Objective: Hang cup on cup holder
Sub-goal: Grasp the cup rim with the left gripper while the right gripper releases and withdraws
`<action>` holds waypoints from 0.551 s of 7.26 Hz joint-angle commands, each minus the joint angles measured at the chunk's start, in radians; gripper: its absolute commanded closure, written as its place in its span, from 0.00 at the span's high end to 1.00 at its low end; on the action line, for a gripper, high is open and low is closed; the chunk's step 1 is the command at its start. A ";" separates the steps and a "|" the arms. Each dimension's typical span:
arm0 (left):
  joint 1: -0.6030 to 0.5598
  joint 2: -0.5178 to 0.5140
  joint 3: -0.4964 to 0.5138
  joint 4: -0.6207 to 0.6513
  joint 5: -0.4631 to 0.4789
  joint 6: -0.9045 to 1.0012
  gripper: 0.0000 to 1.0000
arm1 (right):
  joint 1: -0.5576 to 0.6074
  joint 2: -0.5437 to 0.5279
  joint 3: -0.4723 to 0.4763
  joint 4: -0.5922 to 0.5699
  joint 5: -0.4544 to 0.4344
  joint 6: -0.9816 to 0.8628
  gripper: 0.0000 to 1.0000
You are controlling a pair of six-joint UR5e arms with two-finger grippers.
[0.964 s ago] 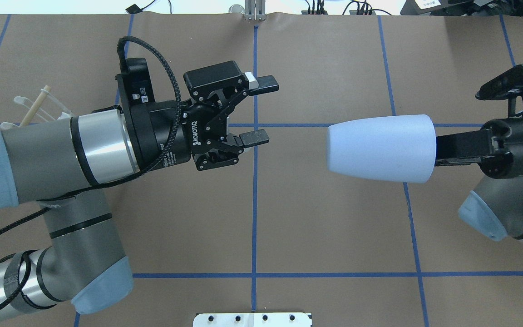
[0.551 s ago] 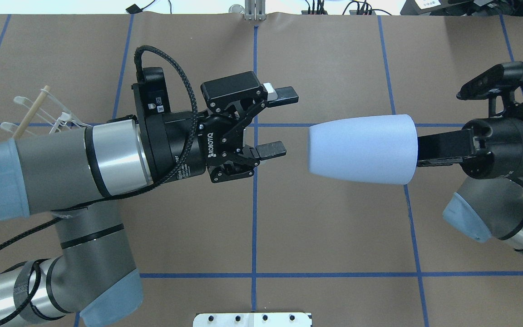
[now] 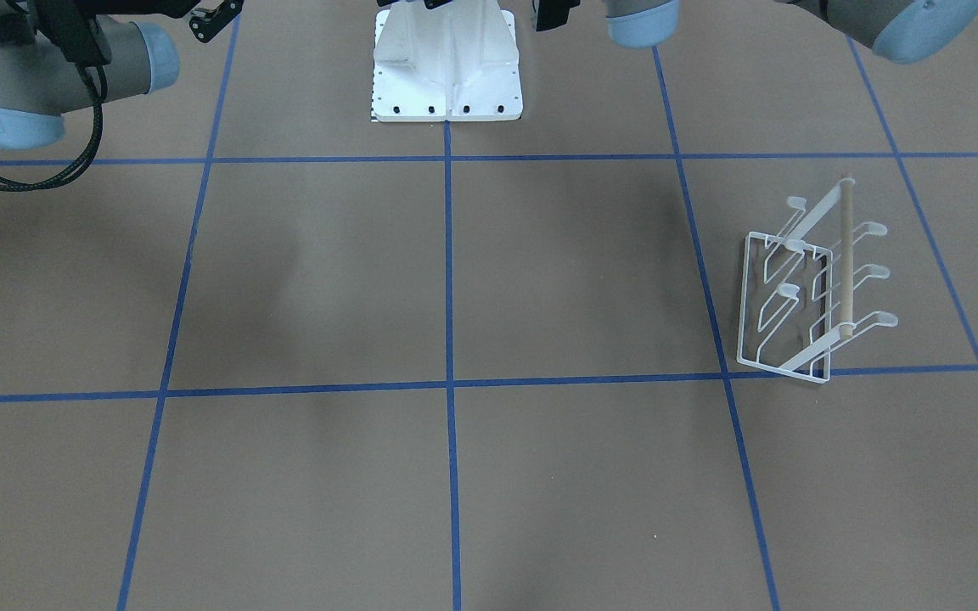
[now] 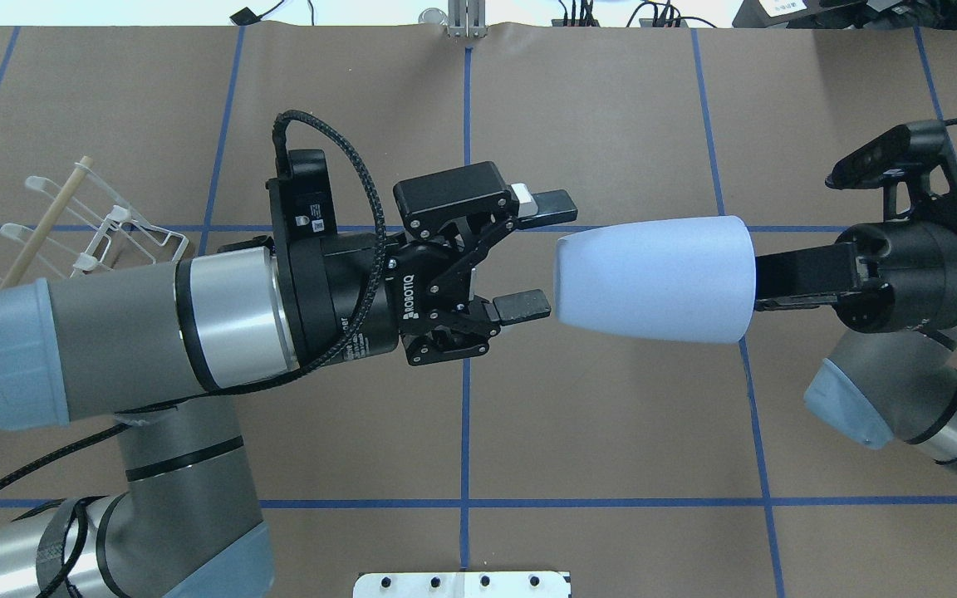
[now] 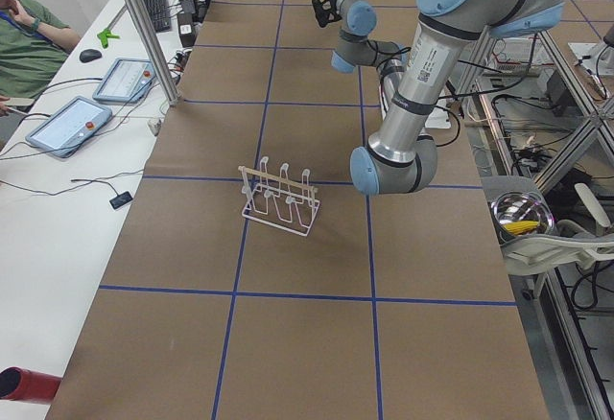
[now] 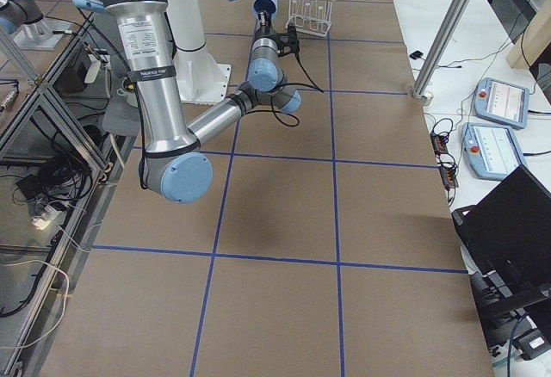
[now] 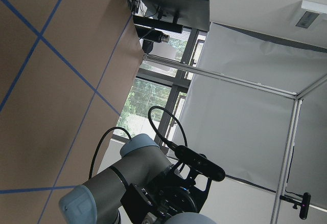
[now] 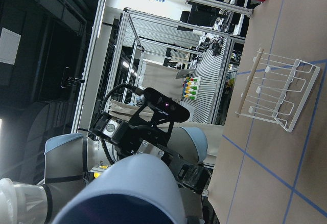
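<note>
The cup holder's pegs [image 3: 787, 292] slope up and outward, so the light blue cup [image 7: 191, 219] will sit at a tilt with its opening down when the robot lowers it over one of them.
The light blue cup [image 4: 653, 278] lies horizontal in the air, base pointing to the view's left. My right gripper [image 4: 765, 281] is shut on its rim end. My left gripper [image 4: 535, 256] is open, and its fingertips [image 4: 549, 206] are level with the cup's base, one above and one below. I cannot tell whether they touch it. The cup fills the bottom of the right wrist view [image 8: 127, 193]. The white wire cup holder [image 4: 105, 228] stands on the table, partly hidden behind my left arm. It shows whole in the front view [image 3: 812, 288] and in the right wrist view [image 8: 276, 93].
The white robot mounting base [image 3: 446, 68] sits at the table's near edge between the arms. A side table with tablets [image 5: 96, 104] and a seated person [image 5: 24, 36] lies beyond the far edge. Brown paper with blue tape lines covers the table.
My left gripper moved right and my right gripper carried the cup left, so the gap between them has closed. The left jaws stayed open.
</note>
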 commanded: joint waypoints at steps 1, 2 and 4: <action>0.017 -0.010 -0.002 -0.005 0.028 -0.001 0.98 | -0.002 0.000 -0.007 0.002 -0.002 -0.002 0.00; 0.020 -0.017 -0.004 -0.006 0.048 0.000 0.98 | -0.002 0.000 -0.009 0.003 -0.002 -0.002 0.00; 0.025 -0.025 -0.004 -0.006 0.049 -0.001 0.98 | -0.003 0.002 -0.009 0.003 -0.004 -0.002 0.00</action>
